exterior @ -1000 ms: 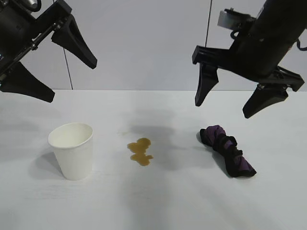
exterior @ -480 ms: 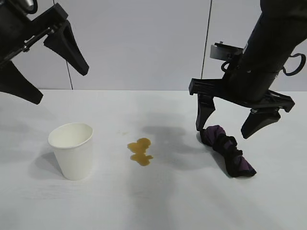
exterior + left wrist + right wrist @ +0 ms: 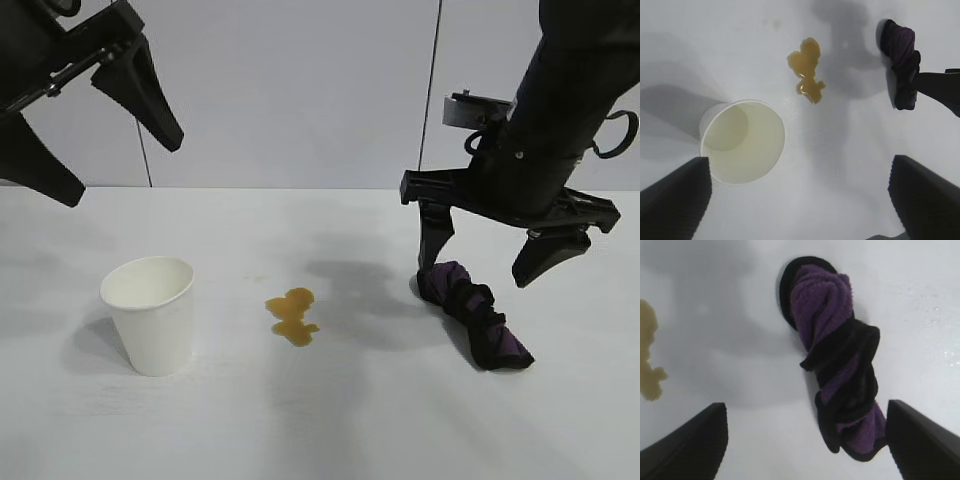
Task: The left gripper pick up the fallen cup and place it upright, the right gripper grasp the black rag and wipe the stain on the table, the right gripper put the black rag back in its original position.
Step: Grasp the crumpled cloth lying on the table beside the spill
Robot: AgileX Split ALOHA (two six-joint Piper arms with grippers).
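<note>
My gripper will drag the black rag (image 3: 475, 316) over the amber stain, and the rag will stay bunched because its overlapping folds (image 3: 469, 298) are twisted into a narrow bundle.
The white cup (image 3: 150, 315) stands upright on the table (image 3: 330, 420) at the left; the left wrist view looks down into it (image 3: 742, 141). The amber stain (image 3: 292, 317) lies in the middle. The black and purple rag (image 3: 473, 312) lies twisted at the right. My right gripper (image 3: 478, 272) is open just above the rag's near half, one finger on each side of it. In the right wrist view the rag (image 3: 837, 360) lies close to one finger of the open gripper (image 3: 807, 412). My left gripper (image 3: 125, 175) is open and empty, raised above and behind the cup.
A grey wall with vertical seams stands behind the table. In the left wrist view the stain (image 3: 806, 70) and rag (image 3: 901, 62) show beyond the open left gripper (image 3: 799, 165). The stain's edge (image 3: 649, 360) shows in the right wrist view.
My right gripper has come down from high above the table to just over the rag, still open. My left gripper has drawn slightly to the left. Cup, stain and rag have not moved.
</note>
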